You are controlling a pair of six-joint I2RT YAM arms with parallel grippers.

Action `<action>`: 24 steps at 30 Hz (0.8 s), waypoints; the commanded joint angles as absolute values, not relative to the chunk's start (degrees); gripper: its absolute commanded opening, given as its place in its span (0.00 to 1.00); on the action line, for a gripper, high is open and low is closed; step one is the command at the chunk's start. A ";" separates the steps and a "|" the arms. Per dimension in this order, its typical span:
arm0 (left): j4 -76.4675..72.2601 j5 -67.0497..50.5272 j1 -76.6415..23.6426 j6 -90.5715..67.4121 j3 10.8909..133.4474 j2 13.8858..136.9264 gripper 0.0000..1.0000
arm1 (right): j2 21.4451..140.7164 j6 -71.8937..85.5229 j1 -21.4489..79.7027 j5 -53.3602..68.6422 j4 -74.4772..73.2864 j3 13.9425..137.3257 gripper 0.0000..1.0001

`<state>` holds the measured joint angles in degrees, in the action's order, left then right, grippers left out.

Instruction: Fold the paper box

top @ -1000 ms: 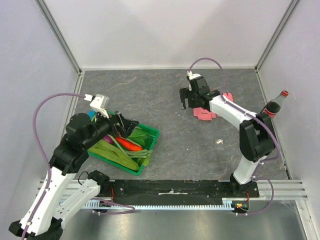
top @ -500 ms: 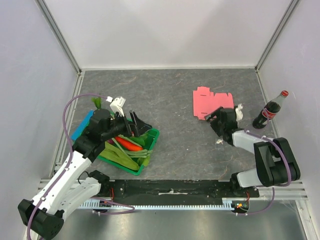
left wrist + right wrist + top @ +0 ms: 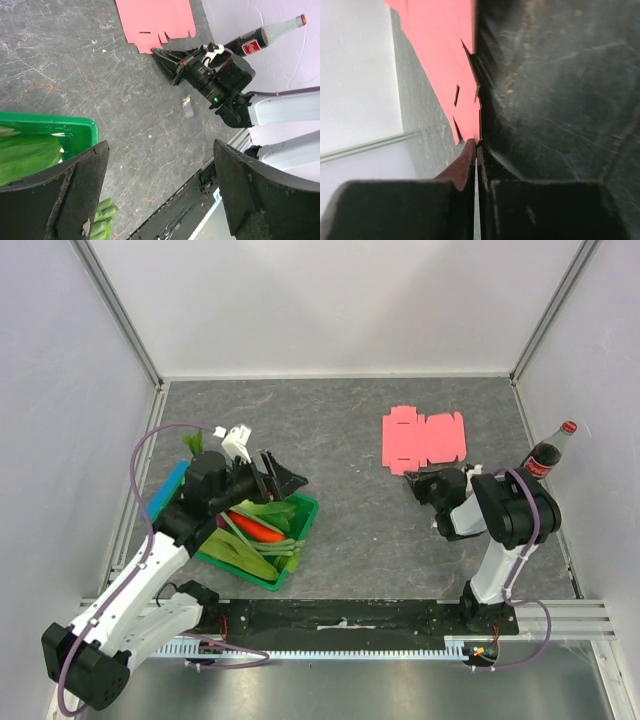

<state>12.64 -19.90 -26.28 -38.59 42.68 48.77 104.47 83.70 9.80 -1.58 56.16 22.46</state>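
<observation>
I should bring the paper box (image 3: 422, 440) to the middle (image 3: 345, 465) with my right gripper, because it lies far from my left gripper. My left gripper can take the box's edge there.
The paper box (image 3: 424, 440) is a flat pink cut-out with flaps, lying spread on the grey table at the back right; it also shows in the left wrist view (image 3: 155, 20) and the right wrist view (image 3: 445, 45). My right gripper (image 3: 415, 483) lies low on the table just in front of it, jaws shut. Its tips (image 3: 478, 144) end at the paper box's near corner. The paper box's near edge is pinched between them. My left gripper (image 3: 285, 475) hangs open over the green crate with nothing between its fingers (image 3: 161, 147).
A green crate (image 3: 310, 508) of vegetables sits at the front left, its rim in the left wrist view (image 3: 75, 125). A cola bottle (image 3: 545, 452) stands upright by the right wall. A small pale scrap (image 3: 438, 524) lies near the right arm.
My right arm has drawn back toward its base and its jaws have shut on the paper box. The paper box now lies flat and uncovered except at the pinched edge. My left gripper sank and shifted right over the crate.
</observation>
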 commanded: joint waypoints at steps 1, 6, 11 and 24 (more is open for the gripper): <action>6.60 -17.67 -26.54 -43.85 42.28 51.76 0.90 | 103.81 77.90 9.32 2.19 56.28 25.13 0.00; 1.33 -18.98 -26.54 -47.37 42.19 59.39 0.93 | 91.97 70.06 9.14 8.59 49.05 22.94 0.00; -15.40 -23.73 -26.72 -52.81 40.09 68.54 0.95 | 82.46 78.28 9.23 18.01 53.78 16.09 0.00; -45.44 -23.47 -32.25 -67.23 44.99 93.68 0.94 | 68.47 89.56 12.03 21.80 56.61 10.20 0.00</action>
<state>-33.89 -23.24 -31.44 -61.36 41.01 89.67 72.38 86.13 10.33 20.75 53.34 11.05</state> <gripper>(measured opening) 0.943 0.007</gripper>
